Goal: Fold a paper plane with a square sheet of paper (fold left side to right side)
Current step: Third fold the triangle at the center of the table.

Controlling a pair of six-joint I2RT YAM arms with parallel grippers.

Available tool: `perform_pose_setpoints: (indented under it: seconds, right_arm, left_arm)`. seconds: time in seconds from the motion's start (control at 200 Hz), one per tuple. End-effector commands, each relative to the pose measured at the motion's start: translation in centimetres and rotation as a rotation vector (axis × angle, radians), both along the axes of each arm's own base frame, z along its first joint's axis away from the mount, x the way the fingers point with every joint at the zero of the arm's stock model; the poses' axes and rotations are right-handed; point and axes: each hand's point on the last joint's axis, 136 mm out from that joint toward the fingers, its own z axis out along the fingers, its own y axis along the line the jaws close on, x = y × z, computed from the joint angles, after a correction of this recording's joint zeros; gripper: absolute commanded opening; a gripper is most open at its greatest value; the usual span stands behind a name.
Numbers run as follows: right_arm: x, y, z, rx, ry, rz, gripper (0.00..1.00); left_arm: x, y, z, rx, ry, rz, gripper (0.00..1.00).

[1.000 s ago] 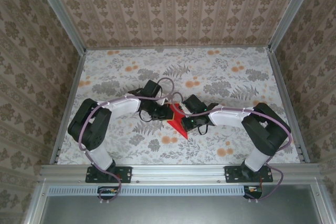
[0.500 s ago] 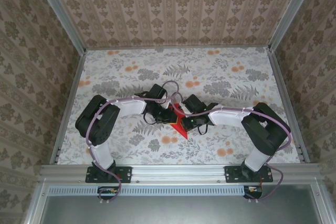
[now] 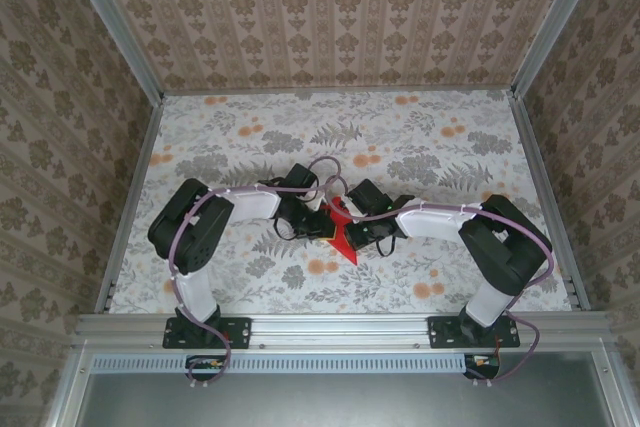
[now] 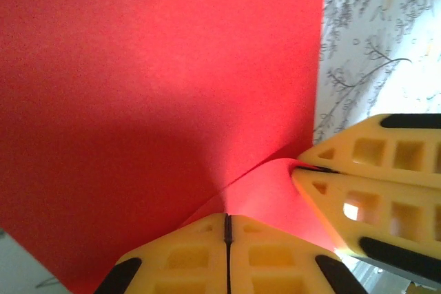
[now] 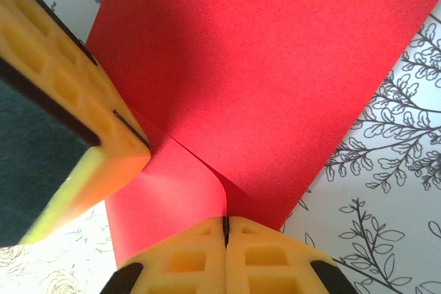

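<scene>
The paper's flap curls up (image 5: pixel 209 185) at the robot's right gripper and the paper's near point (image 3: pixel 352 259) is loose, so the right gripper should go to that point and hold the fold.
The square sheet of paper (image 3: pixel 343 243) is bright red and lies mid-table as a creased shape with a point toward the near edge. My left gripper (image 3: pixel 324 221) comes at it from the left and my right gripper (image 3: pixel 357 231) from the right, almost touching. In the left wrist view the left gripper (image 4: pixel 227 217) is shut on a raised flap of the paper (image 4: pixel 158 80), with the right gripper's fingers (image 4: pixel 372 177) close by. The right gripper (image 5: pixel 225 221) is shut on a curled edge of the paper (image 5: pixel 275 74); the left gripper's fingers (image 5: pixel 65 94) sit at the upper left.
The table (image 3: pixel 250 147) wears a floral cloth with grey leaves and orange flowers. Metal rails (image 3: pixel 128 197) and patterned walls close in the left, right and far sides. Both arm bases (image 3: pixel 205 327) stand at the near edge.
The left arm has swung right, carrying its gripper over the paper toward the right gripper. Less red paper shows on the left. The right arm has barely moved.
</scene>
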Motion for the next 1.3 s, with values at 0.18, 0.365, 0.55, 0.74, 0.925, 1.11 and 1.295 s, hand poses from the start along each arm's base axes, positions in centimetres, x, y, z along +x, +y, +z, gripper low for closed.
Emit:
perform_pose_setpoints:
  seconds: [0.18, 0.365, 0.55, 0.74, 0.925, 1.11, 1.295]
  right_arm:
    - [-1.0, -1.2, -1.4, -0.064, 0.071, -0.025, 0.0]
    - [0.6, -0.6, 1.8, 0.015, 0.028, -0.077, 0.19]
    - [-0.5, -1.2, 4.5, 0.055, 0.023, -0.086, 0.31]
    - [-3.6, 0.0, 5.5, 0.212, 0.151, -0.097, 0.22]
    - [-4.9, 2.6, 5.0, 0.316, 0.277, -0.108, 0.17]
    - [-4.5, 2.6, 3.2, 0.264, 0.3, -0.138, 0.16]
    - [-4.7, 2.4, 2.0, 0.231, 0.325, -0.14, 0.16]
  left_arm:
    - [-0.8, 1.9, -2.7, 0.096, 0.032, 0.016, 0.07]
    - [-1.0, 2.2, -3.1, 0.108, 0.04, 0.019, 0.06]
    - [-0.9, 2.1, -3.0, 0.106, 0.034, 0.017, 0.06]
    - [-0.8, 2.1, -2.9, 0.107, 0.031, 0.018, 0.06]
    - [-0.8, 2.1, -2.8, 0.107, 0.03, 0.019, 0.06]
    - [-0.7, 2.0, -2.7, 0.106, 0.026, 0.017, 0.06]
    - [-0.7, 2.1, -2.7, 0.109, 0.027, 0.018, 0.06]
